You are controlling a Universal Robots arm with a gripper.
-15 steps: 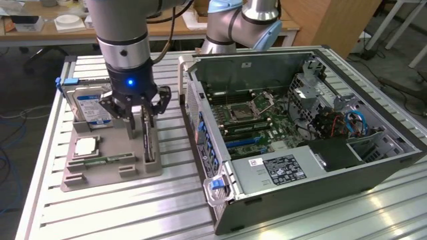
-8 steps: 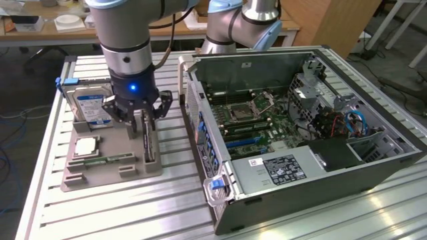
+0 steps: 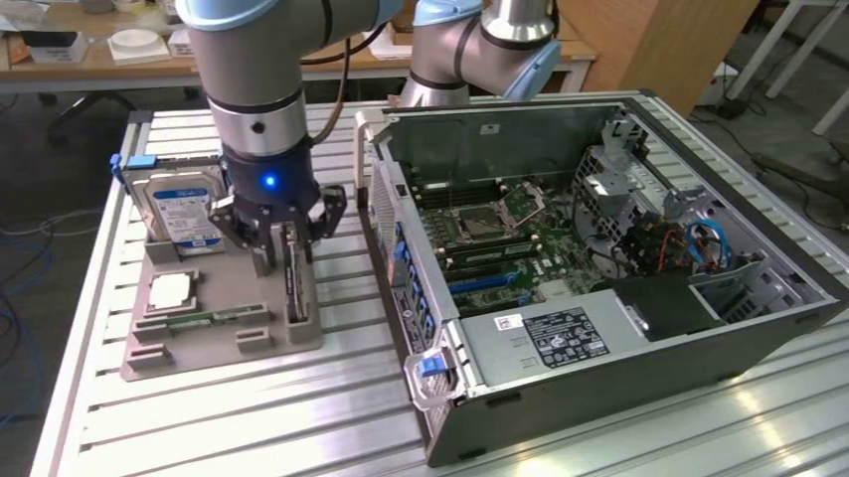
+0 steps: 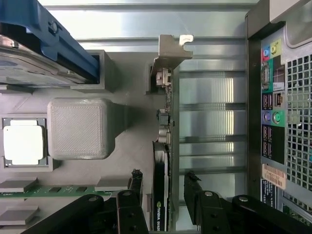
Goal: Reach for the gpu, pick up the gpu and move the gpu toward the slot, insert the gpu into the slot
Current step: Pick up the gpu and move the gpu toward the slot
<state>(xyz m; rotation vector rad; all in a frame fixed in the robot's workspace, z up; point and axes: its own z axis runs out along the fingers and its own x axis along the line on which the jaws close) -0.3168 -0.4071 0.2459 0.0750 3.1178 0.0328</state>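
My gripper will lift the gpu (image 3: 296, 276), which will slide straight up and leave the holder tray in place, because the gpu's ends sit in open-topped sockets (image 3: 302, 326).
The gpu (image 3: 296, 294) stands on its long edge in a grey holder tray (image 3: 285, 343) on the table, at the exterior view's left. In the wrist view the gpu (image 4: 162, 161) shows edge-on, with its silvery bracket (image 4: 169, 53) at the far end. My gripper (image 3: 282, 250) hangs straight down over the card. The gripper (image 4: 164, 186) is open, with one black finger (image 4: 136, 181) on each side of the card and a gap showing on both sides. Blue expansion slots (image 3: 483, 284) lie on the motherboard inside the open computer case (image 3: 597, 378).
The tray also holds a blue-labelled hard drive (image 3: 183, 209), a processor chip (image 3: 173, 291) and a green memory stick (image 3: 213, 320). The case's rear panel (image 4: 278, 112) stands close beside the tray. A second arm (image 3: 478, 50) rises behind the case.
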